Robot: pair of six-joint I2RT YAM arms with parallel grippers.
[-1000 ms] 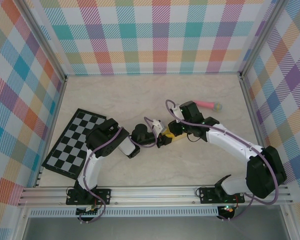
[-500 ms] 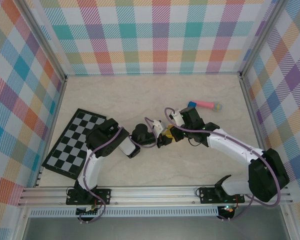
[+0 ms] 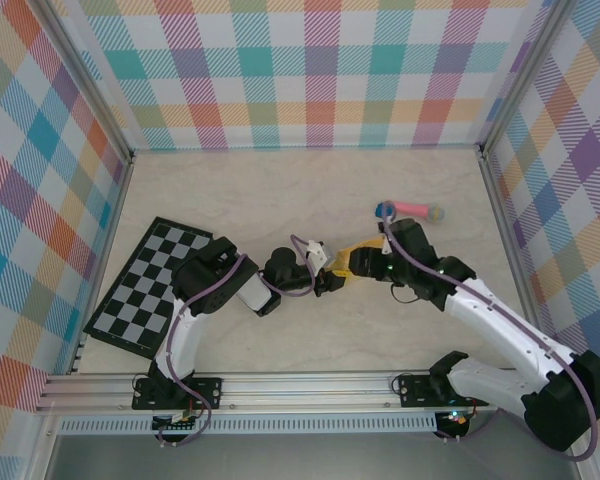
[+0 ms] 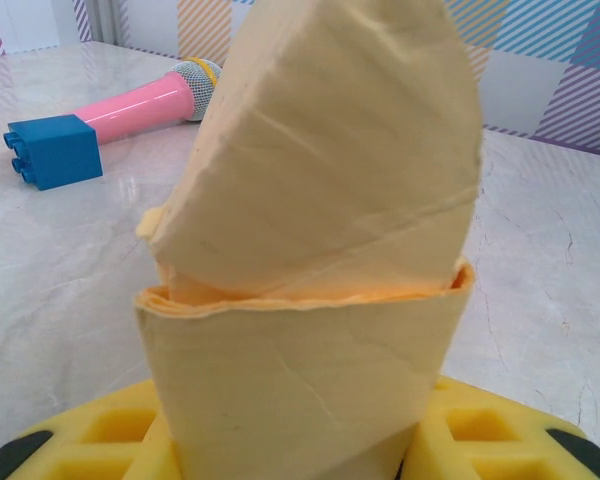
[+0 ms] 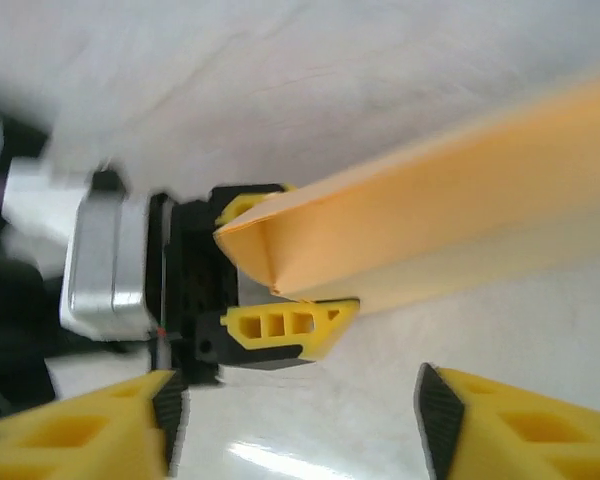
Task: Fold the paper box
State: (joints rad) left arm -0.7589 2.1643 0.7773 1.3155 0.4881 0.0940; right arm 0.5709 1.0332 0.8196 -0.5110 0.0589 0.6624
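My left gripper is below the paper box's flap, which leans crooked and gapes along the box's rim point(image 4: 305, 298), so my right gripper should straddle the flap point(image 4: 330, 170) and press it closed.
The paper box point(image 4: 320, 230) is yellow-orange card, partly folded, and stands up between my left gripper's point(image 4: 300, 445) yellow fingers, which are shut on its lower end. From above, the box point(image 3: 358, 252) sticks out to the right of my left gripper point(image 3: 332, 277) near the table's middle. In the right wrist view the box point(image 5: 450, 215) runs off to the upper right from the left gripper's fingers point(image 5: 285, 325). My right gripper point(image 5: 295, 410) is open with only bare table between its pads, just short of the box. From above, it point(image 3: 373, 268) sits by the box's right end.
A pink microphone point(image 3: 412, 209) with a blue block point(image 3: 384, 210) at its end lies behind the right arm, also seen past the box as the pink microphone point(image 4: 140, 100) and blue block point(image 4: 55, 150). A checkered board point(image 3: 145, 290) lies at the left. Plaid walls enclose the table.
My right gripper has gone from shut to open and has drawn back to the right, away from the left gripper. The left gripper has kept its hold and place.
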